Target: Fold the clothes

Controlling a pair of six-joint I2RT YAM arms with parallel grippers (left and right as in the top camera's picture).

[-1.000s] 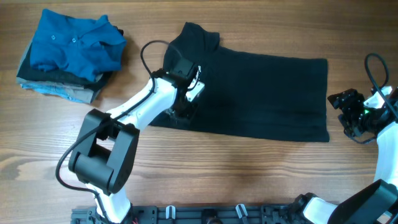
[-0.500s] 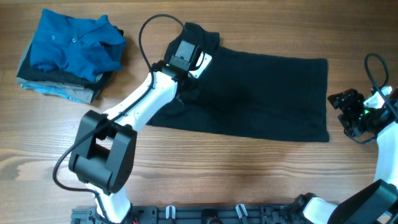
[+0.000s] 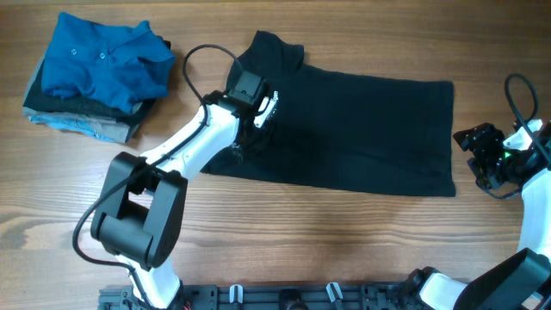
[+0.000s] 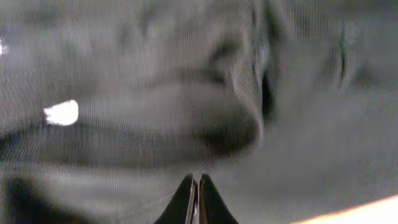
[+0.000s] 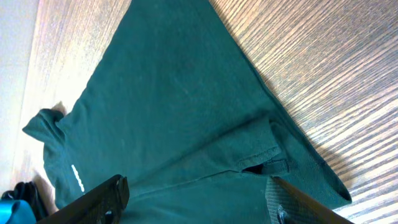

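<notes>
Rumpled fabric [image 4: 233, 121] stands up below my left gripper's closed fingers, so my left gripper should move back and flatten it toward the shirt's short edge [image 3: 209, 166] before I fold.
The black polo shirt [image 3: 362, 129] lies flat on the wooden table, folded into a long band with a sleeve sticking out at the upper left. My left gripper [image 3: 261, 116] hovers over the shirt's left part, just below the collar. In the left wrist view its jaws [image 4: 198, 182] are shut, close above rumpled dark fabric [image 4: 186, 106]; I see no cloth between them. My right gripper [image 3: 476, 157] is open beside the shirt's right edge. In the right wrist view its fingers [image 5: 199, 199] spread wide over the shirt [image 5: 168, 93], with white sleeve lettering [image 5: 77, 178] at the left.
A blue buttoned polo [image 3: 99, 56] lies on a stack of grey and light-blue garments [image 3: 82, 120] at the far left. Bare wood table [image 3: 344, 241] runs along the front. The left arm's cable [image 3: 194, 65] loops above the table near the collar.
My left gripper moved a little toward the collar, then shifted slightly back left. The shirt and the right arm have not moved.
</notes>
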